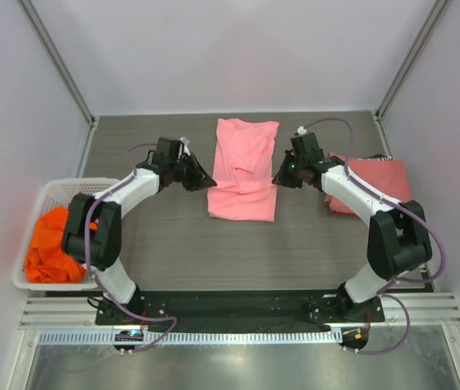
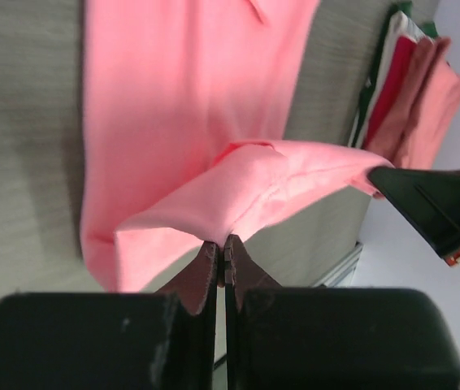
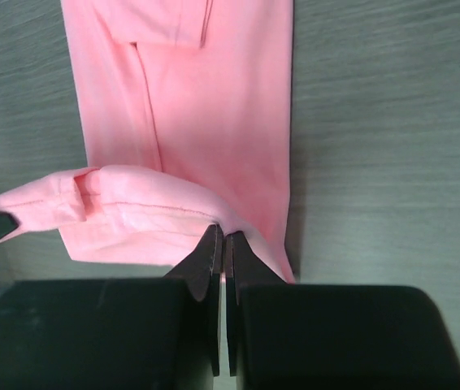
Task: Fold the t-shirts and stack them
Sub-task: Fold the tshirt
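I should go on moving my left gripper toward the far end [image 1: 247,127], since the raised band [image 1: 244,186] is straight across the light pink t-shirt, until the band lies down, before I let go.
A light pink t-shirt [image 1: 244,166] lies lengthwise on the table's middle, folded into a narrow strip. My left gripper [image 1: 207,180] is shut on its left edge, and the pinch shows in the left wrist view [image 2: 220,248]. At the opposite edge my right gripper [image 1: 279,179] is shut on the cloth too [image 3: 224,237]. Between the two pinches a band of pink cloth [image 2: 279,175] stands raised off the flat part [image 3: 214,106]. A folded salmon-red t-shirt [image 1: 376,184] lies at the right, seen edge-on with other folded layers [image 2: 425,89]. Orange t-shirts [image 1: 51,244] fill the basket.
A white lattice basket [image 1: 47,191] stands at the left table edge. Grey walls and metal posts close in the back and sides. A metal rail [image 1: 238,313] runs along the near edge by the arm bases.
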Robot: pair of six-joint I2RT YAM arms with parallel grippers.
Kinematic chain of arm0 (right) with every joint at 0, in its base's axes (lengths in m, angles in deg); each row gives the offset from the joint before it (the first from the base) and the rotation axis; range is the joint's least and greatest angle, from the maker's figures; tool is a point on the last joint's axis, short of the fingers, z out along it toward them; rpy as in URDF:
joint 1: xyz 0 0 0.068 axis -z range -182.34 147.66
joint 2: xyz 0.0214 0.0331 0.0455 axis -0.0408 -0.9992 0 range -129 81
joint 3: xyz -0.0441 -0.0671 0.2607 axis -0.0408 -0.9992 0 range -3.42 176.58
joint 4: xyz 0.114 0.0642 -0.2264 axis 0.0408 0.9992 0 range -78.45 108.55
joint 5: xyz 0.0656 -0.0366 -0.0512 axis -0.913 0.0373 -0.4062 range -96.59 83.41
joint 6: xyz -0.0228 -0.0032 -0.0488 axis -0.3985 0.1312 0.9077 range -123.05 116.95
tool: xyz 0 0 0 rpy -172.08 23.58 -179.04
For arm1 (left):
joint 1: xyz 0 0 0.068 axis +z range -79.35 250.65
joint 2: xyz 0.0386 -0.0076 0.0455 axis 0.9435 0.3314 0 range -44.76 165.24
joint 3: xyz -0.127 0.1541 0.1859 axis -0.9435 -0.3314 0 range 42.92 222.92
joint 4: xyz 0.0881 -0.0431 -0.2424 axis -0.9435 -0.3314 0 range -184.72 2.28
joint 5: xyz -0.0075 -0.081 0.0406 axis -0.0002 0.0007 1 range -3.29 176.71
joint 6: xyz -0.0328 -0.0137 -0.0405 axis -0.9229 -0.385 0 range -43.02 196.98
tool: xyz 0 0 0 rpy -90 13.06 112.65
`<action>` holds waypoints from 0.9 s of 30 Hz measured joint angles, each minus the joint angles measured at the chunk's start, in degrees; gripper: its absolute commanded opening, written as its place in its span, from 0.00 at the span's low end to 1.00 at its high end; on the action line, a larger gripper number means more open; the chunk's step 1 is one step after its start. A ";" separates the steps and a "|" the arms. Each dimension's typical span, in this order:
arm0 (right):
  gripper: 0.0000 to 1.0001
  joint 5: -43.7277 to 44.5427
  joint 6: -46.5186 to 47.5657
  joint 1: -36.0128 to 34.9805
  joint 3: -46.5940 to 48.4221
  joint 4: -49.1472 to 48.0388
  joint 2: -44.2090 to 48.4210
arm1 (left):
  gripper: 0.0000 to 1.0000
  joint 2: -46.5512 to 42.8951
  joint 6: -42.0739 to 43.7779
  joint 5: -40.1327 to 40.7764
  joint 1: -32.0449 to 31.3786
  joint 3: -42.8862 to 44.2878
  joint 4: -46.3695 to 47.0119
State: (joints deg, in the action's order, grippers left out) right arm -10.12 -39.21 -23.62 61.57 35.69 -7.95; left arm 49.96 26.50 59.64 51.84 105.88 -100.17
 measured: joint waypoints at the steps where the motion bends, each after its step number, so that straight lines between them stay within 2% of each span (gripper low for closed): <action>1: 0.01 -0.52 0.35 0.57 0.96 -0.57 -1.79 | 0.00 2.21 0.00 0.00 0.39 1.29 0.11; 6: 0.01 -3.15 1.68 2.89 5.27 -3.06 -9.31 | 0.00 11.08 -0.48 -0.55 2.54 7.50 0.44; 14: 0.03 -6.34 2.86 5.46 14.43 -4.79 -17.46 | 0.01 17.90 -2.25 -2.64 3.63 16.83 2.62; 16: 0.19 -6.97 2.86 6.08 17.00 -5.51 -19.43 | 0.13 19.34 -2.43 -3.10 3.63 19.41 3.32; 17: 0.44 -7.10 2.73 6.34 18.12 -5.90 -20.41 | 0.36 20.41 -2.69 -3.63 3.63 21.05 3.41; 18: 0.56 -7.15 2.25 6.69 19.19 -6.36 -21.49 | 0.54 21.77 -2.51 -4.15 3.63 22.69 4.17; 20: 0.73 -7.21 1.92 7.34 20.22 -7.19 -22.88 | 0.79 24.04 -2.89 -4.72 3.69 24.85 5.81; 23: 0.75 -7.78 1.55 8.04 19.78 -7.89 -23.28 | 0.89 24.98 -2.82 -4.63 3.98 24.04 6.84; 25: 0.74 -8.11 1.55 8.46 16.57 -10.08 -21.66 | 0.89 23.74 -1.77 -3.82 4.24 21.31 6.80; 27: 0.69 -8.85 1.55 8.61 10.97 -11.85 -18.82 | 0.83 21.24 -0.15 -2.40 4.33 17.42 6.32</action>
State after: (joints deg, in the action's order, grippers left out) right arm -18.97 -37.66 -15.01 72.55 23.84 -26.77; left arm 71.20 26.35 57.23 56.17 123.30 -93.85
